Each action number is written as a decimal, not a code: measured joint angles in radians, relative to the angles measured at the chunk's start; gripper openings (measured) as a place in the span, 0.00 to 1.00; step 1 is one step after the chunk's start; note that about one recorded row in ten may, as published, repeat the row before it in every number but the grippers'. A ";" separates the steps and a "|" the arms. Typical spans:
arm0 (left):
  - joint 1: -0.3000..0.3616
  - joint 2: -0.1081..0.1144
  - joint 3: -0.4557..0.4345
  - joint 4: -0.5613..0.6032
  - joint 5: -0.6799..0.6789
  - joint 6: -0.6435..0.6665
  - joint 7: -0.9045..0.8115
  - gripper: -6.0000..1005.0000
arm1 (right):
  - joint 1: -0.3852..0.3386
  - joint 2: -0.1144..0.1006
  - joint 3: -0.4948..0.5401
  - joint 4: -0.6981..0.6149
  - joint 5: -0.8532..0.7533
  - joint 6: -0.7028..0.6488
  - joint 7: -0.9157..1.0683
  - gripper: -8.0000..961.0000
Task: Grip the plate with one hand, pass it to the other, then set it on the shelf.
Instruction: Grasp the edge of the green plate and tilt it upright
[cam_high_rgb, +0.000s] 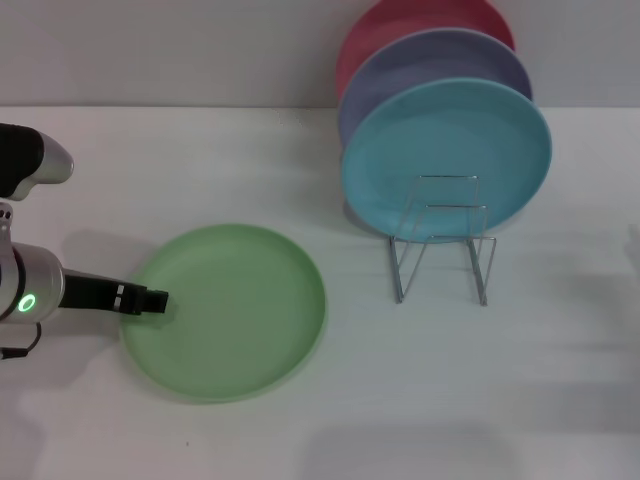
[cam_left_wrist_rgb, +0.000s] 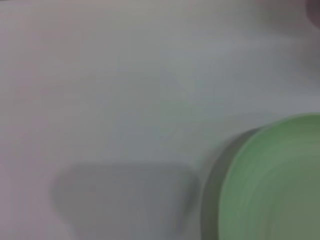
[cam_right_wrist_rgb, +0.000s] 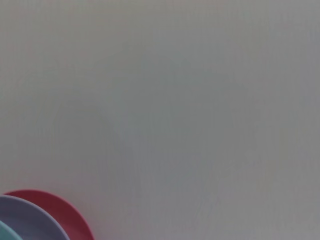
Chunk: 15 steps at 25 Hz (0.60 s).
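Next, I will close my left gripper and raise the plate with it so that my right gripper can take the opposite rim (cam_high_rgb: 323, 300), because my left gripper is still open at the light green plate's rim farthest from the shelf.
The light green plate (cam_high_rgb: 230, 310) lies flat on the white table, left of centre in the head view; its edge also shows in the left wrist view (cam_left_wrist_rgb: 275, 185). My left gripper (cam_high_rgb: 152, 300) reaches in low from the left, its black tip at the plate's left rim. The silver wire shelf (cam_high_rgb: 440, 245) stands to the right of the plate, its front loops bare. My right gripper is out of view.
A turquoise plate (cam_high_rgb: 446, 160) stands upright in the shelf, with a lavender plate (cam_high_rgb: 420, 60) and a red plate (cam_high_rgb: 400, 25) behind it; the red and lavender ones also show in the right wrist view (cam_right_wrist_rgb: 65, 210). Bare white table (cam_high_rgb: 450, 400) lies in front.
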 joint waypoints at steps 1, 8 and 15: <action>-0.008 0.000 -0.002 0.008 0.000 -0.013 0.001 0.79 | 0.000 0.000 -0.001 0.000 0.000 0.000 0.000 0.76; -0.035 0.001 -0.002 0.039 0.006 -0.045 0.006 0.65 | -0.002 0.000 -0.002 0.001 -0.011 0.002 -0.002 0.75; -0.031 0.000 0.002 0.013 0.005 -0.038 0.006 0.34 | -0.004 0.000 -0.002 0.001 -0.015 0.004 -0.002 0.74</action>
